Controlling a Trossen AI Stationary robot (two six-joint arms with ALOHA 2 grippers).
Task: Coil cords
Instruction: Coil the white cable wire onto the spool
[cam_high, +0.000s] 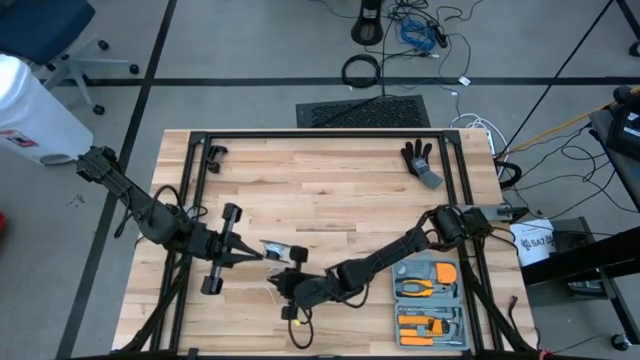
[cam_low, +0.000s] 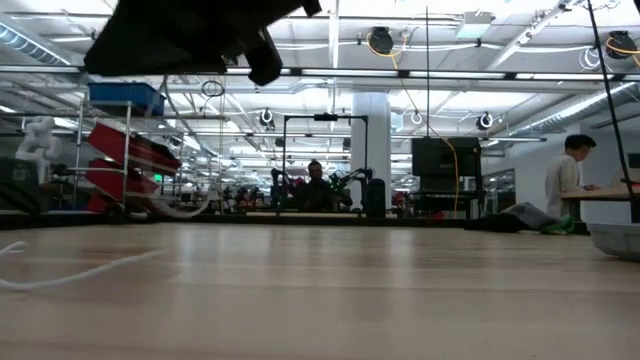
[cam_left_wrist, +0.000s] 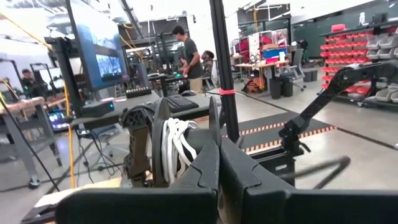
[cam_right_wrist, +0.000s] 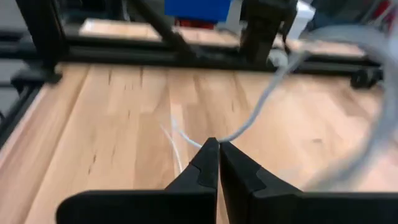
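The reel (cam_high: 275, 250) is crowding my right gripper and the cord curves loosely. My left gripper should move away before my right gripper pulls the cord out (cam_right_wrist: 254, 116).
The cord's small black reel (cam_left_wrist: 163, 146) stands on edge in front of my left gripper (cam_left_wrist: 217, 152), with white cord (cam_left_wrist: 177, 148) wound between its two discs. In the high view my left gripper (cam_high: 257, 256) is left of the table's middle, holding the reel (cam_high: 274, 249) above the wood. My right gripper (cam_high: 284, 286) is just nearer the front edge, and in its wrist view it (cam_right_wrist: 217, 147) is shut on the loose white cord (cam_right_wrist: 267, 102). A stretch of cord (cam_low: 85, 272) lies slack on the table. My left gripper pinches the thin rim of one of the reel's discs (cam_left_wrist: 214, 121) between its two fingers, coming at it about level. The reel stands on edge, clear of the table. My right gripper pinches the white cord (cam_right_wrist: 229, 138) at its fingertips, slanting down toward the table. The cord runs up and away from the fingers in a loose arc; a thinner strand (cam_right_wrist: 177, 144) trails on the wood below.
An open tool case (cam_high: 430, 298) with orange-handled pliers lies at the front right. A black glove (cam_high: 420, 160) lies at the back right. Black frame rails (cam_high: 320, 137) border the table, with a small black clamp (cam_high: 213, 155) at the back left.
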